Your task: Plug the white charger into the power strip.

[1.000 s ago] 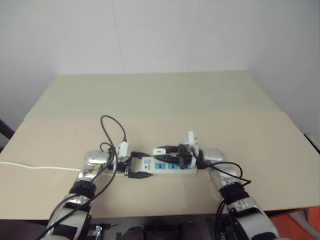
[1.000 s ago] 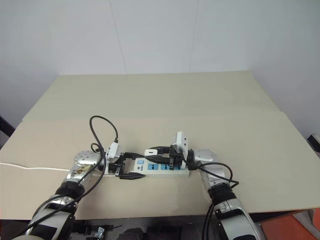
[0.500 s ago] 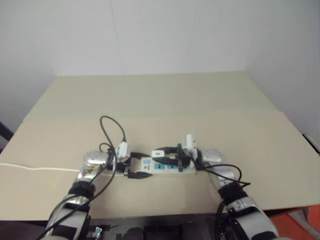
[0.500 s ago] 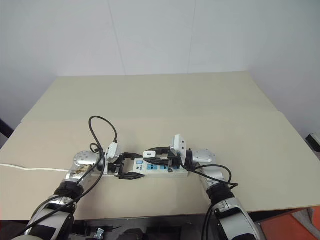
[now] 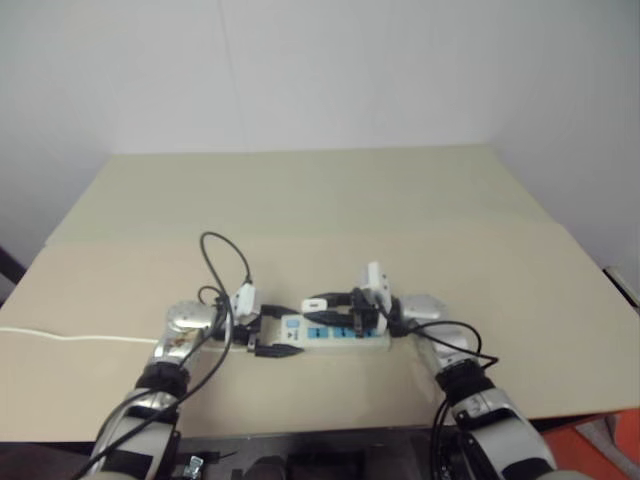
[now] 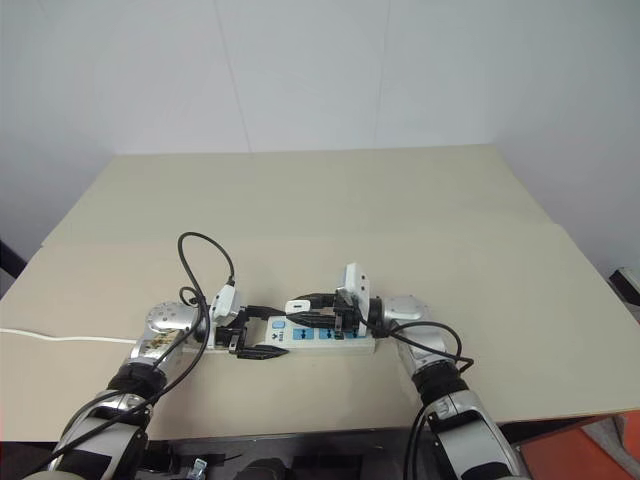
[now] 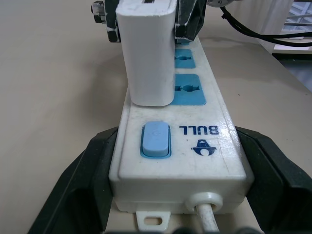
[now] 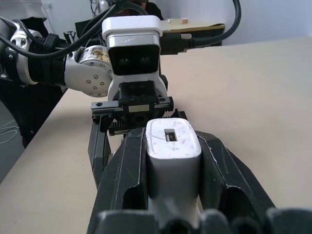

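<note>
The white charger tilts toward the blue switch, crooked over its socket, so the robot's right gripper should open and take the charger upright (image 7: pixel 147 58) before pressing it in.
The power strip (image 5: pixel 345 336) lies flat on the table near its front edge, its blue switch (image 7: pixel 156 139) and blue sockets (image 7: pixel 188 95) facing up. My left gripper (image 5: pixel 283 331) is shut on the strip's cord end, with a black finger (image 7: pixel 92 165) on each side. The white charger (image 7: pixel 146 53) stands upright on the strip at the socket beside the switch; its prongs are hidden. My right gripper (image 6: pixel 306 308) comes in from the right and is shut on the charger (image 8: pixel 173 156), its fingers (image 8: pixel 122 170) flanking the block.
The strip's thin white cord (image 5: pixel 60 335) runs left across the beige table (image 5: pixel 300 200) and off its edge. Black cables (image 5: pixel 225 262) loop above my left wrist. White walls stand behind the table, and an orange object (image 5: pixel 590 450) sits below the front right corner.
</note>
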Tool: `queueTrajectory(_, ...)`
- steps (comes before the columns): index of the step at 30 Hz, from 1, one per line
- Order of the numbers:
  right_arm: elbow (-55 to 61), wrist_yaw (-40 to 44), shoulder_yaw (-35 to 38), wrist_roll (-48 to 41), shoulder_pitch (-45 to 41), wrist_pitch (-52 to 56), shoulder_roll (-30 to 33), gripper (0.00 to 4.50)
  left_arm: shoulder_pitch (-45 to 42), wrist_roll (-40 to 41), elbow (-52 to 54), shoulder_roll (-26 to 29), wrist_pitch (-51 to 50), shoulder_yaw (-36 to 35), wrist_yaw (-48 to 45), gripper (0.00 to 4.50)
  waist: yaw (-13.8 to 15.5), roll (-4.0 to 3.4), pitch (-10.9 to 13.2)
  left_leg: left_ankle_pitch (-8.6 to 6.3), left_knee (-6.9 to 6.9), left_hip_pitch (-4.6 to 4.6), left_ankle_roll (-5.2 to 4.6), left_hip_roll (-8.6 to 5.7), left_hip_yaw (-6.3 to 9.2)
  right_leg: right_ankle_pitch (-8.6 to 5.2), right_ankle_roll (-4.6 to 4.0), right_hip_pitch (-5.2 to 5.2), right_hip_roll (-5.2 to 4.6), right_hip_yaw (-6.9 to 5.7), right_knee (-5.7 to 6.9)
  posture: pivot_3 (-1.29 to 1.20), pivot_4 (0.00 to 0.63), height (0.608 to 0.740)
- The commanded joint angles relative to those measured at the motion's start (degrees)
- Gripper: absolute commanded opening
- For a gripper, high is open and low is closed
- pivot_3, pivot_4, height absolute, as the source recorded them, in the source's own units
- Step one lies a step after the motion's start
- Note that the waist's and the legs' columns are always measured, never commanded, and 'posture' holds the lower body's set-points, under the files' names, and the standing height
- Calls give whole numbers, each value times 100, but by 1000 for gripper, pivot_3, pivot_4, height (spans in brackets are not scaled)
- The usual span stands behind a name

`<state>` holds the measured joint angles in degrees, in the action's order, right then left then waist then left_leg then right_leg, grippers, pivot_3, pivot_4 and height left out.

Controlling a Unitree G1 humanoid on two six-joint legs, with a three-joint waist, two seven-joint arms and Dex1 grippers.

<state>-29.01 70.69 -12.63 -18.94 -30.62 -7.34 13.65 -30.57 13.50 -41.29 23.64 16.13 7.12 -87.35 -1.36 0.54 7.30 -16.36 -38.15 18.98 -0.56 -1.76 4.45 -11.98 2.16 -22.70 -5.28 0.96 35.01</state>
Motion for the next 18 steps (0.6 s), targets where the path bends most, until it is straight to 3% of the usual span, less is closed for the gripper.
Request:
queueTrajectory(1,-793,-298,-81,646,362,-203,261,1109,97,-67,96,65,12,92,-164,3272,1,0,0,0,0,-3,0,0,0,0,0,4,0,0,-1,0,150,740)
queueTrajectory(7,-880,-291,-170,659,384,-330,284,1109,102,-72,98,76,22,91,-134,3272,3,2,-1,-2,20,-52,-2,0,0,-11,5,48,-3,1,-8,0,150,740)
queueTrajectory(13,-969,-364,-177,539,159,288,226,1109,113,-70,109,81,25,85,-130,3272,-18,3,-2,-2,25,-58,-3,1,0,-12,3,49,-2,3,-5,0,150,740)
queueTrajectory(18,-894,-455,-96,550,209,-13,194,1109,121,-76,110,80,32,89,-113,3272,-38,4,-3,-3,29,-62,-3,4,2,-12,4,49,-1,3,-3,0,150,740)
